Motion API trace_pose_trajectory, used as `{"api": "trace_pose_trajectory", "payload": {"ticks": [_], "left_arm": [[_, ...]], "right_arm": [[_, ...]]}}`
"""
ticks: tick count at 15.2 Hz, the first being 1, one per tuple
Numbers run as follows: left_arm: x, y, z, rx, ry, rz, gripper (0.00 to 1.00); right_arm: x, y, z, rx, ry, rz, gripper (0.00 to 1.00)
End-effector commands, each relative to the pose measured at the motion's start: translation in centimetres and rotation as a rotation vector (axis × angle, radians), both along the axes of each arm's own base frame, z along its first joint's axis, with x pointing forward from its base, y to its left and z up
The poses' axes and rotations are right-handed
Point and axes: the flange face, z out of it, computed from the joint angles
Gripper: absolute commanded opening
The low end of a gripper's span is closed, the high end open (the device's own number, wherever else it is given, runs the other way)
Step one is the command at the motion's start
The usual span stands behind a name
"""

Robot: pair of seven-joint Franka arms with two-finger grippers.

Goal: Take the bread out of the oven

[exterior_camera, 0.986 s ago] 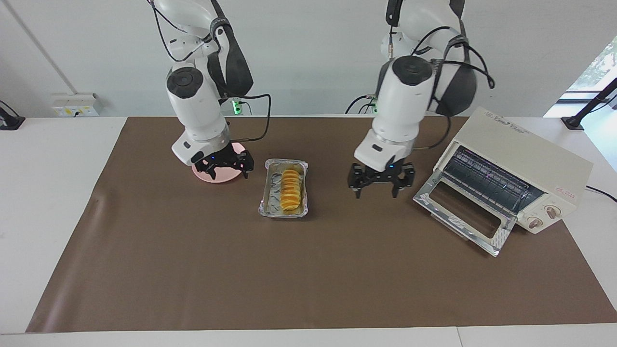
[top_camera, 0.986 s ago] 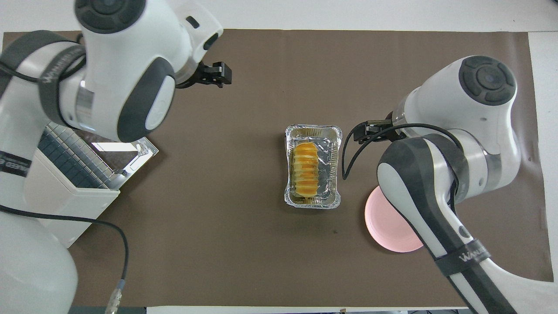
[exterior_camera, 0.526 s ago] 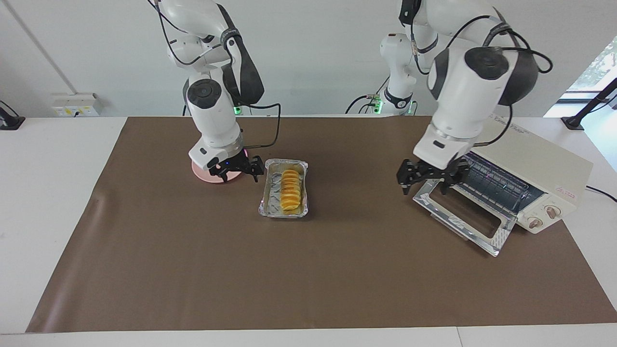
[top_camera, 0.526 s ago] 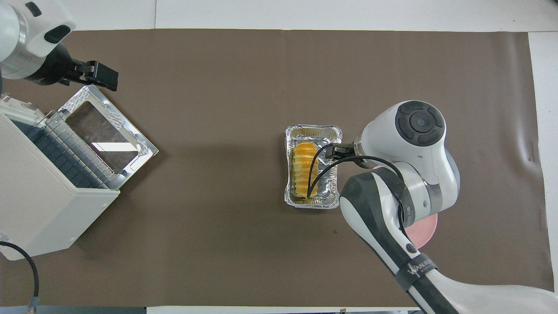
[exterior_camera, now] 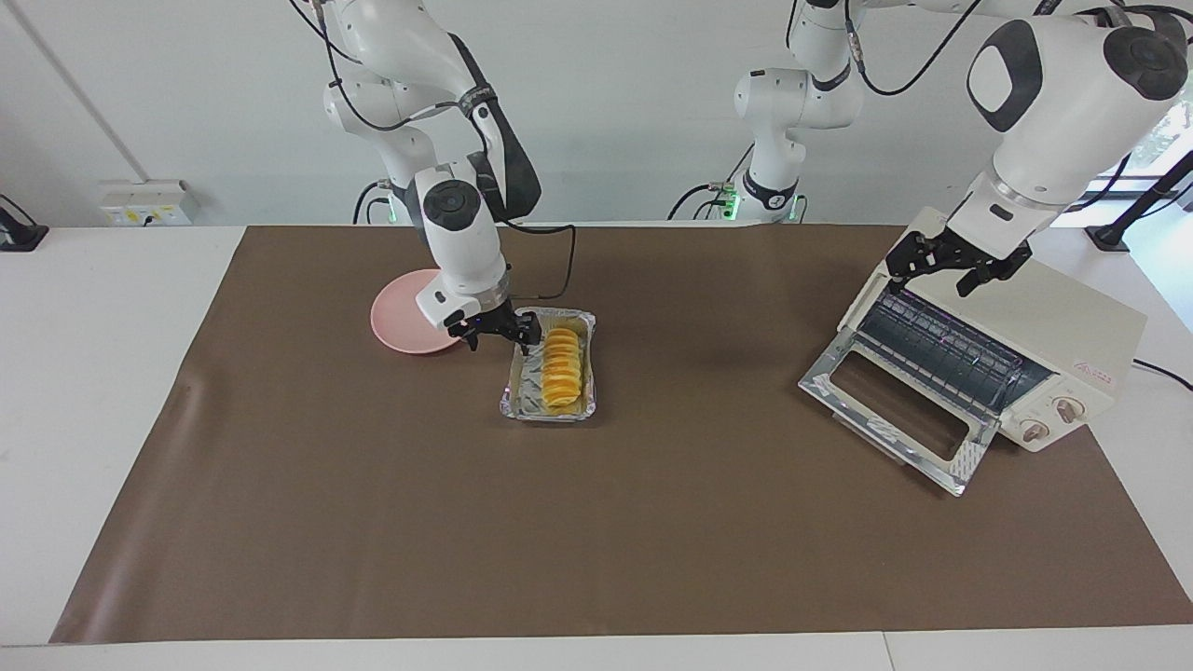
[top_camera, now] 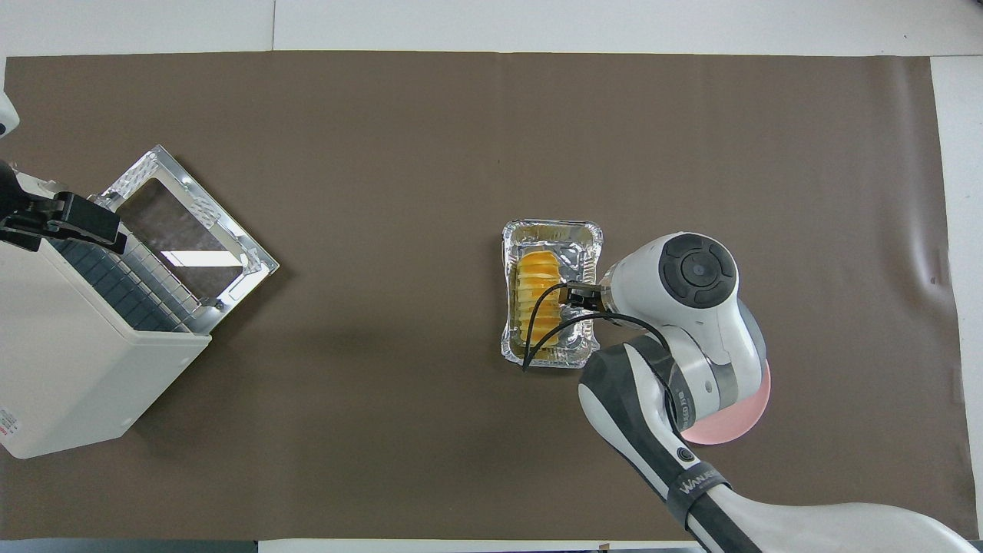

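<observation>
The bread [top_camera: 537, 286] will come out whole when I lift it, because a piece of open foil [top_camera: 574, 262] keeps it apart from the tray's side.
The bread [exterior_camera: 562, 366] lies in a crinkled foil tray [exterior_camera: 550, 416] in the middle of the table, outside the oven; it also shows in the overhead view [top_camera: 537, 296]. The cream-white oven [exterior_camera: 1030, 303] stands at the left arm's end with its glass door [exterior_camera: 893, 411] dropped open. Its wire rack [exterior_camera: 941, 345] looks bare. My right gripper [exterior_camera: 499, 337] is open, low at the tray's rim beside the bread. My left gripper [exterior_camera: 937, 273] is open and empty, raised over the oven's top front edge.
A pink round plate [exterior_camera: 401, 323] lies beside the tray toward the right arm's end, partly under the right arm in the overhead view [top_camera: 729, 422]. A brown mat [exterior_camera: 596, 531] covers the table.
My right gripper moved from high beside the tray to the tray's rim beside the bread. My left gripper rose and swung from the mid-table to over the oven's top.
</observation>
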Motion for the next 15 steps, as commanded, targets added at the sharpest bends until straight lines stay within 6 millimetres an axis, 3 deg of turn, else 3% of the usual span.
{"api": "trace_pose_trajectory", "payload": {"ticks": [1, 3, 6, 8, 9, 13, 15], "left_arm": [[-2.4, 0.6, 0.9, -0.017, 0.015, -0.015, 1.00], [-3.2, 1.3, 0.7, -0.021, 0.021, -0.019, 1.00], [-6.5, 1.6, 0.1, -0.020, 0.032, -0.027, 1.00], [-6.3, 1.4, -0.5, -0.016, -0.005, -0.085, 1.00], [-6.2, 1.4, -0.3, -0.018, -0.016, -0.101, 1.00], [-4.6, 1.1, -0.9, 0.010, 0.013, -0.108, 1.00], [-4.1, 0.6, -1.1, 0.015, 0.025, -0.114, 1.00]], "right_arm": [[-0.9, 0.1, -0.9, 0.008, 0.004, -0.021, 0.88], [-1.4, 0.7, -1.5, 0.011, -0.006, -0.010, 0.82], [-1.5, 0.5, -1.8, 0.010, -0.005, -0.006, 0.44], [-1.9, 0.2, -2.2, 0.006, 0.003, -0.003, 0.11], [-1.8, 0.2, -2.1, 0.008, -0.001, -0.006, 0.00], [-0.7, 0.0, -0.9, 0.019, -0.028, 0.001, 0.00], [1.1, -2.0, 1.0, 0.023, -0.031, 0.023, 0.00]]}}
